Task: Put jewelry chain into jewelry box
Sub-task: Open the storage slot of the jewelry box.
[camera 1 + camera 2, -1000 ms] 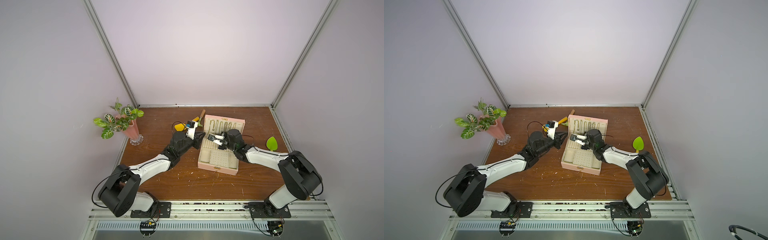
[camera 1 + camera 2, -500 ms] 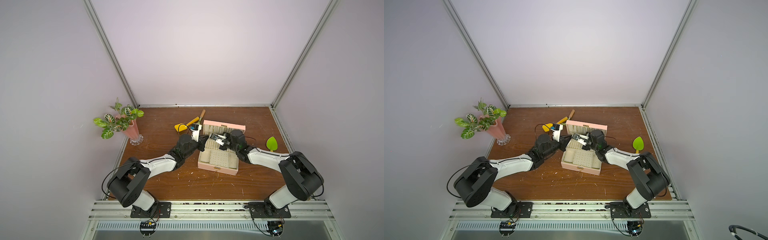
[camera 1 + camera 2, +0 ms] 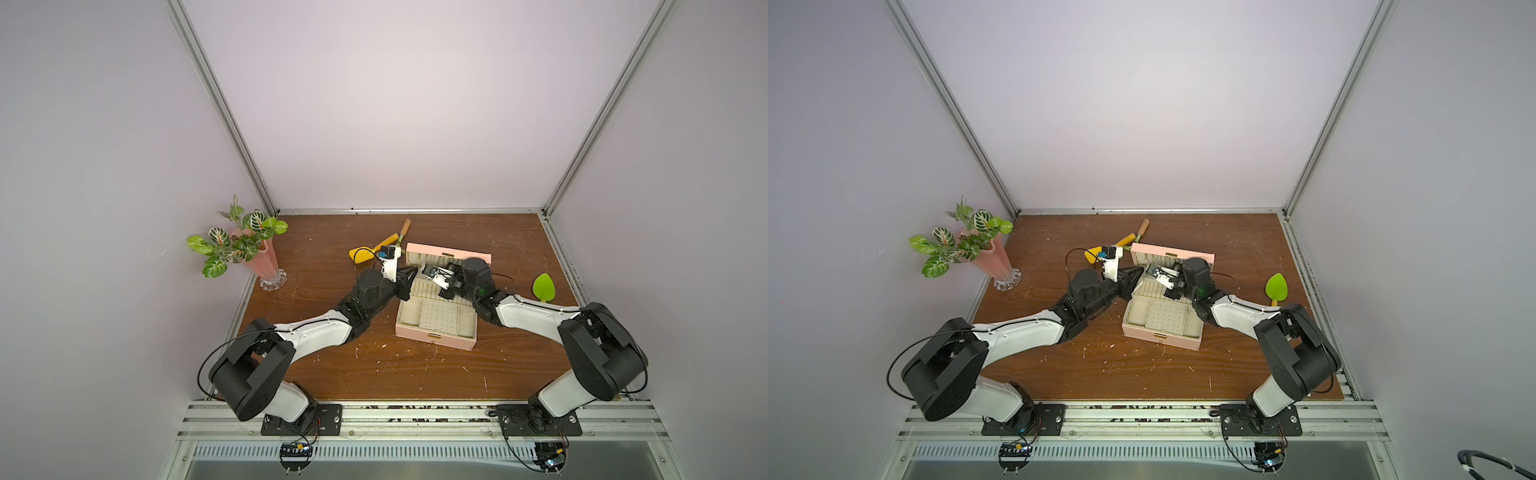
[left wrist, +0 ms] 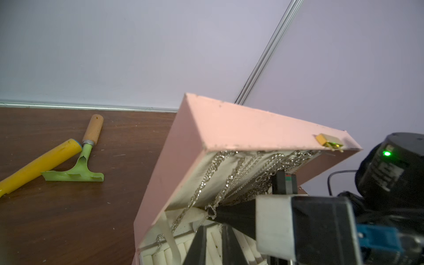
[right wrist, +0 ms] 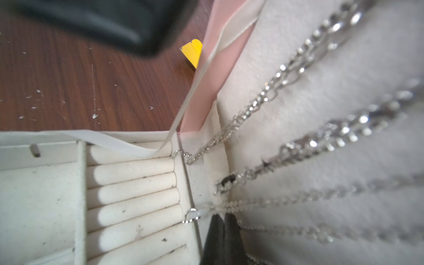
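The lid leans low [image 4: 269, 127] over the hanging chains. I should therefore push the lid back first, and then my left gripper should take the chain [image 4: 211, 211] next to my right gripper's fingers.
The pink jewelry box [image 3: 434, 338] sits mid-table with its lid [image 3: 449, 254] raised and leaning over the cream tray. Several silver chains [image 4: 220, 174] hang down the lid's lining. My right gripper [image 5: 223, 218] reaches under the lid near the hinge. It is shut, with a thin bead jewelry chain [image 5: 252, 202] pinched at its tips, and in a top view it [image 3: 423, 270] lies mostly under its camera mount. My left gripper [image 4: 213, 229] hovers over the ring rolls at the box's left end [image 3: 409, 279]. Its fingers stand slightly apart with nothing between them.
A yellow-handled tool [image 3: 365, 253] and a green scraper with a wooden handle [image 4: 78, 169] lie just behind the box's left end. A green leaf-shaped thing [image 3: 543, 286] lies to the right. A plant in a pink vase [image 3: 257, 257] stands at the far left. Walls close three sides.
The lid has stayed up and now leans further over the tray. My left gripper has moved in to the box's left end, and the right gripper stays under the lid.
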Available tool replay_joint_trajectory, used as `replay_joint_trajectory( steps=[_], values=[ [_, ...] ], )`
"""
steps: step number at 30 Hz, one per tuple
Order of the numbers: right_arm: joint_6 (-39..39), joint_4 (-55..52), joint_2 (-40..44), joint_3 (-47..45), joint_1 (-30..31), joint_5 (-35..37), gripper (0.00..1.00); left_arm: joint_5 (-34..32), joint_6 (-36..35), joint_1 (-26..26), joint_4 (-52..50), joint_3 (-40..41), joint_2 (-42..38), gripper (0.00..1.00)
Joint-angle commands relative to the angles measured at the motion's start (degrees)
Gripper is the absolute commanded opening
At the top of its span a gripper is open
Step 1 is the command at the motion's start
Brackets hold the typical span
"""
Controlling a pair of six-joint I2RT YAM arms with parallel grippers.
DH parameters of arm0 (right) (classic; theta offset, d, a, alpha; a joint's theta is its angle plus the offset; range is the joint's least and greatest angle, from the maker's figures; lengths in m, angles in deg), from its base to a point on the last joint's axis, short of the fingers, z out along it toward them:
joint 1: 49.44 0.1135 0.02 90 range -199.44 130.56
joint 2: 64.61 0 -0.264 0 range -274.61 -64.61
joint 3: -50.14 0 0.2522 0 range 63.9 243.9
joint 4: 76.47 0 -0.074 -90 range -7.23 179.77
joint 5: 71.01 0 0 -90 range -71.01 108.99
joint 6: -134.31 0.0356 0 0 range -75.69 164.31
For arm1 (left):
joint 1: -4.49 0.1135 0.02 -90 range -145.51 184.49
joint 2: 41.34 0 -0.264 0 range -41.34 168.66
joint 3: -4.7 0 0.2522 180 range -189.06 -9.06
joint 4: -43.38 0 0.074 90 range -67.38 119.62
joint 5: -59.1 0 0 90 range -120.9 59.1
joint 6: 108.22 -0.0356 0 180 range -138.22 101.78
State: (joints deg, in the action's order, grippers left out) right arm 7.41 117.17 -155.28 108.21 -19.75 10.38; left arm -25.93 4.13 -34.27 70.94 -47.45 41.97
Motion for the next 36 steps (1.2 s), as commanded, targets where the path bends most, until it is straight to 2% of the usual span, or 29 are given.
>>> replay_joint_trajectory(
  steps=[1,9,18,36],
  values=[
    [1.70,-0.28,0.75,3.14,-0.42,-1.32,0.00,-1.55,-1.47,-0.55,-1.08,-0.13,-1.77,0.18],
    [3.70,0.11,0.03,4.12,-1.79,-2.11,0.00,-1.18,-0.64,-0.86,-1.33,0.10,-2.16,0.16],
    [5.00,-1.69,-1.51,7.32,-2.85,-2.17,0.00,-0.62,0.19,-1.41,0.84,-1.76,1.95,0.16],
    [7.49,3.06,-1.49,5.53,-3.85,-6.82,0.00,0.29,2.20,-2.03,7.12,-7.76,12.67,0.12]
  ],
)
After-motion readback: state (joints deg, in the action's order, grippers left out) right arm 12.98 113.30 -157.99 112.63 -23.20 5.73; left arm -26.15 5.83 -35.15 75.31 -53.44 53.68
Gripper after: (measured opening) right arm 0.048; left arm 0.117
